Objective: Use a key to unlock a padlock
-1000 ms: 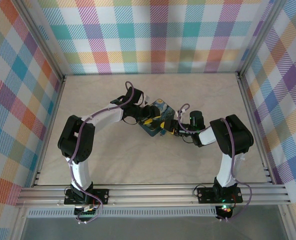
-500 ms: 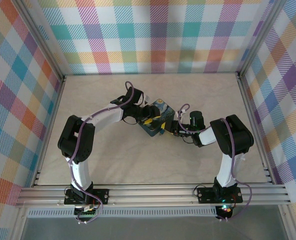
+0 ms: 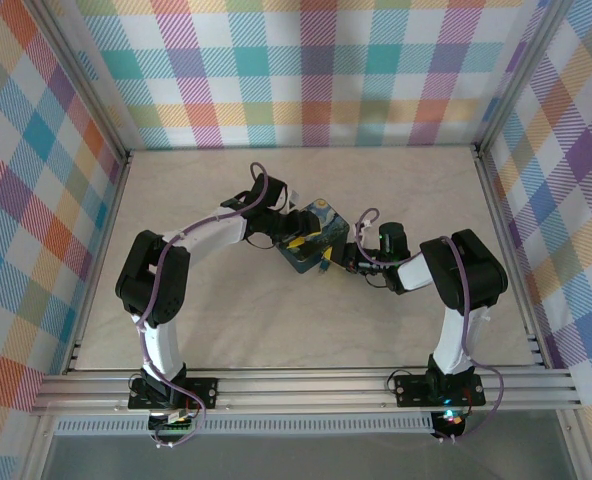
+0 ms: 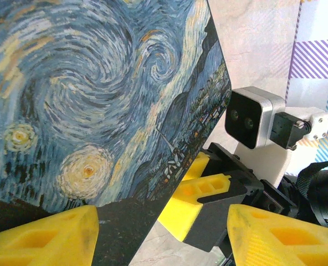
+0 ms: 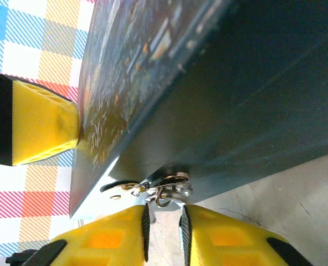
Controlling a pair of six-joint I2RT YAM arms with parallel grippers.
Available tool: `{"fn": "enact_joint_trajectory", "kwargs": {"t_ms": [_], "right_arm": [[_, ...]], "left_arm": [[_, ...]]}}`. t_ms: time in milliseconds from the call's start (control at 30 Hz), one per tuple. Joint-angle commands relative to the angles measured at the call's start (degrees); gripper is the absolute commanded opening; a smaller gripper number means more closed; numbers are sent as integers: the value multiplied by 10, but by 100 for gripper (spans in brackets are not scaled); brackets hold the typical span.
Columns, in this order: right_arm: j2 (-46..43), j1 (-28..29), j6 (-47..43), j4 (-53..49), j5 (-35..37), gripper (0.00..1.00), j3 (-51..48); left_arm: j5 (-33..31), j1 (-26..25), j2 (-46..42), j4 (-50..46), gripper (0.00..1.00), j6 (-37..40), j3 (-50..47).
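The shackle hangs past the narrow slit of my right gripper's pads. I should open them wide, go around both sides of the padlock and close on the shackle.
The starry-night tin lies mid-table and looms large in the left wrist view as tin. My left gripper is open, with the tin's near corner between its yellow fingers. My right gripper is at the tin's dark side, its pads a narrow slit apart. Just above its tips a small silvery loop and a slim dark metal piece hang at the tin's edge. I cannot tell whether these are the shackle and the key. The padlock's blue body is hidden.
The right gripper's yellow finger and its wrist camera sit close to the tin's right edge in the left wrist view. Checked cloth walls enclose the pale table. An aluminium rail runs along the near edge.
My right gripper has edged down, its fingers closing to a narrow gap by the tin's side. The tin has shifted slightly. The left arm has barely moved.
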Motion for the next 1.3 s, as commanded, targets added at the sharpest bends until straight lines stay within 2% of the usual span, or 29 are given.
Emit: {"fn": "enact_joint_trajectory", "kwargs": {"t_ms": [0,167,267,567,1033,1267], "right_arm": [[-12,4,-8,11,-12,20,4],[-13,5,-9,5,-8,13,4],[-13,4,-11,-3,-5,13,5],[-54,2,-73,-53,28,30,-12],[-36,-5,-167,-89,36,46,20],[-12,-3,-168,-59,21,54,28]], "left_arm": [[-1,-7,6,-1,63,-2,13],[-2,-7,5,-1,63,-2,9],[-2,-7,5,0,63,-1,8],[-8,-7,1,-2,63,3,5],[-10,-7,8,0,63,2,5],[-11,-7,12,-1,63,2,4]]}}
